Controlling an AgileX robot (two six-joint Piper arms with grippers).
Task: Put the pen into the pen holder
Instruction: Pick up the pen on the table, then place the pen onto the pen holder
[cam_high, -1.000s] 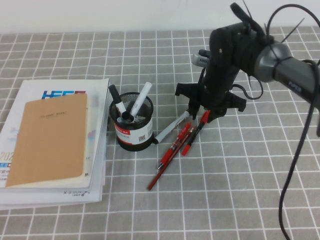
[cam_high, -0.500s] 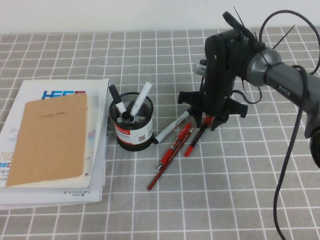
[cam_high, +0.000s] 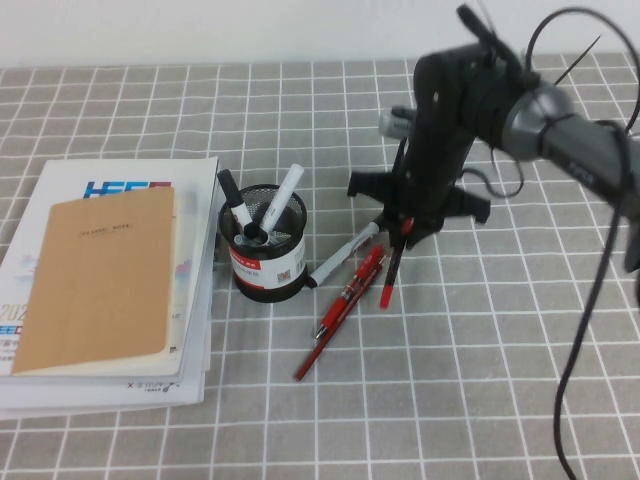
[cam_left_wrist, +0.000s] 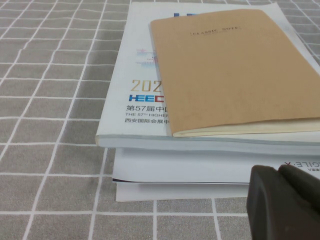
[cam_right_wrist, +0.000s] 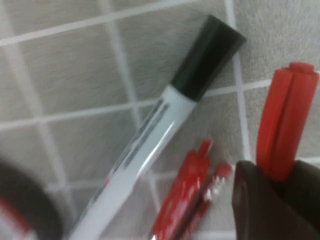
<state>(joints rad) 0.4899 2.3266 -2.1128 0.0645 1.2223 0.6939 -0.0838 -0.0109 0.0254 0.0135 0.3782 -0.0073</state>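
The pen is hanging at a tilt with its red tail (cam_high: 386, 297) lower than the pen holder's rim. Next, my right gripper lifts the pen upright above the holder's opening (cam_high: 264, 208) before letting it down.
The pen (cam_high: 391, 270), with a black barrel and a red tail, hangs tilted from my right gripper (cam_high: 401, 234), which is shut on its red cap end; its tail is just above the cloth. In the right wrist view the red cap (cam_right_wrist: 282, 120) sticks out between the dark fingers (cam_right_wrist: 255, 210). The black mesh pen holder (cam_high: 266, 268) stands to the left with two markers in it. My left gripper (cam_left_wrist: 285, 197) is out of the high view; in the left wrist view it is shut and empty, raised near the stack of books.
A white marker with a black cap (cam_high: 345, 255) and a longer red click pen (cam_high: 340, 310) lie between the holder and my right gripper. A brown notebook (cam_high: 100, 280) lies on a stack of white books (cam_high: 195, 330) at the left.
My right gripper has shifted slightly left with the pen in it. The pen now hangs steeper, its tail swung off the cloth. The other pens have not moved.
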